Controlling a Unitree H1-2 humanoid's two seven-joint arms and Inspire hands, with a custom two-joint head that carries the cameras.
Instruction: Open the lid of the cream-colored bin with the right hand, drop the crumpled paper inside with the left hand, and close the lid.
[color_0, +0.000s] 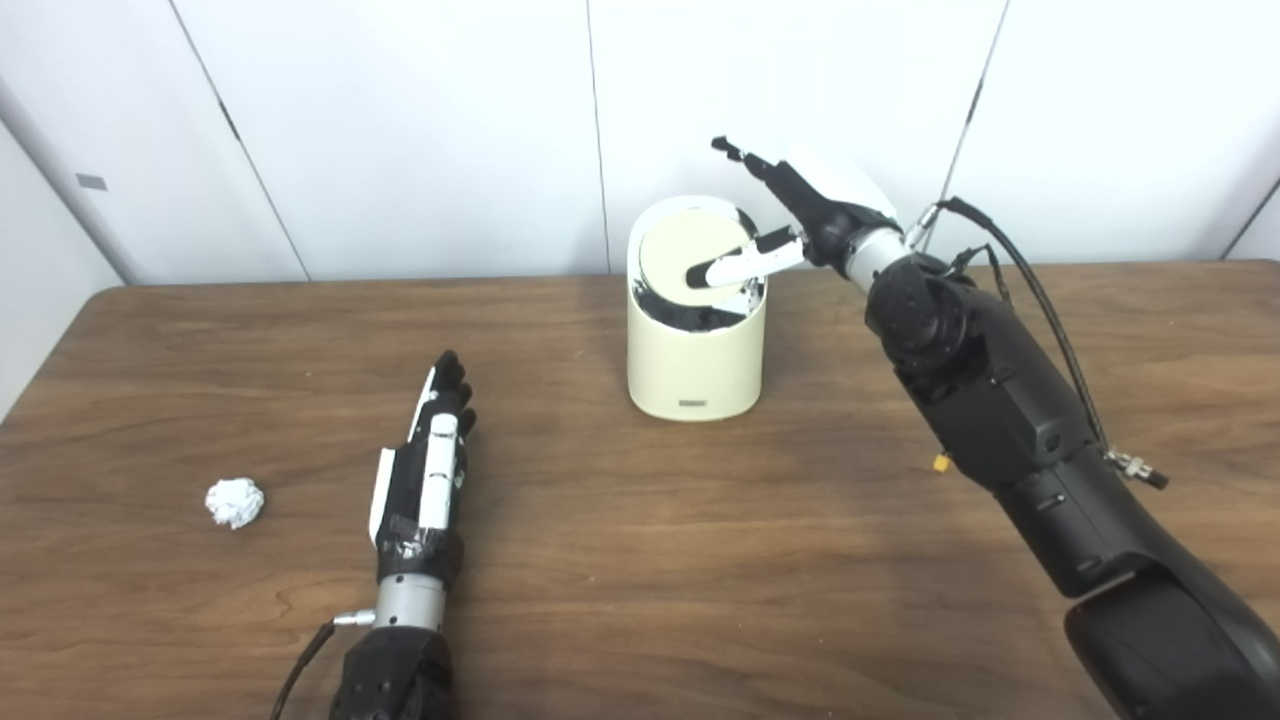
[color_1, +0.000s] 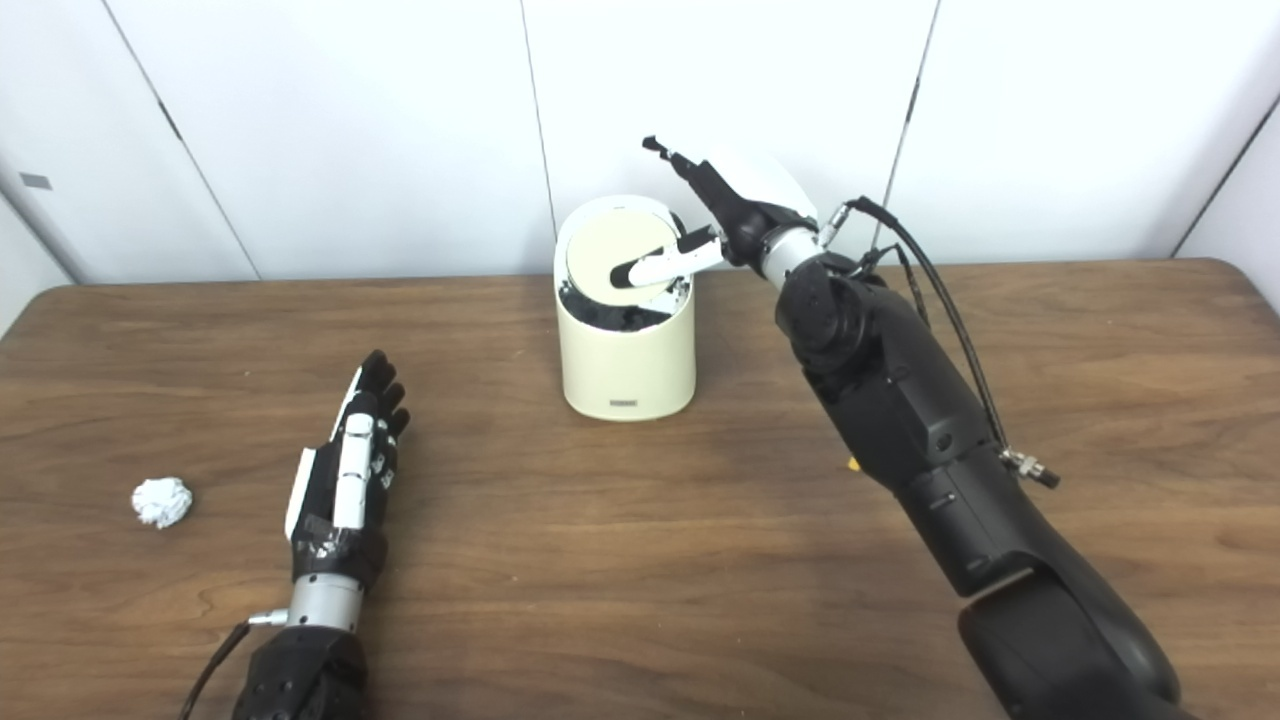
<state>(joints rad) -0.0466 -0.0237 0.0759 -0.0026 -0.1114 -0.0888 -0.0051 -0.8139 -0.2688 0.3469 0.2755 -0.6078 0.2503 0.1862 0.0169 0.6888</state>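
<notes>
A shiny dark rim (color_0: 681, 313) can be seen along the round lid's front edge (color_0: 684, 246), and the lid will swing up toward the back and stay open when the robot opens it.
The cream-colored bin (color_0: 695, 375) stands at the back middle of the table. Its round lid (color_0: 690, 255) is shut, with a shiny, dark rim showing below its front edge. My right hand (color_0: 800, 215) is open above the bin's right rim, thumb resting on the lid, other fingers stretched up and back. The crumpled white paper (color_0: 235, 502) lies on the table at the far left. My left hand (color_0: 430, 465) lies flat, open and empty, to the right of the paper and apart from it. The same scene shows in the right eye view, with the bin (color_1: 627, 360) and the paper (color_1: 162, 501).
The brown wooden table (color_0: 640, 580) runs across the view, with white wall panels behind it. My right arm (color_0: 1000, 420) crosses the table's right side, with a cable along it. A small yellow piece (color_0: 941, 464) sticks out from the side of the arm.
</notes>
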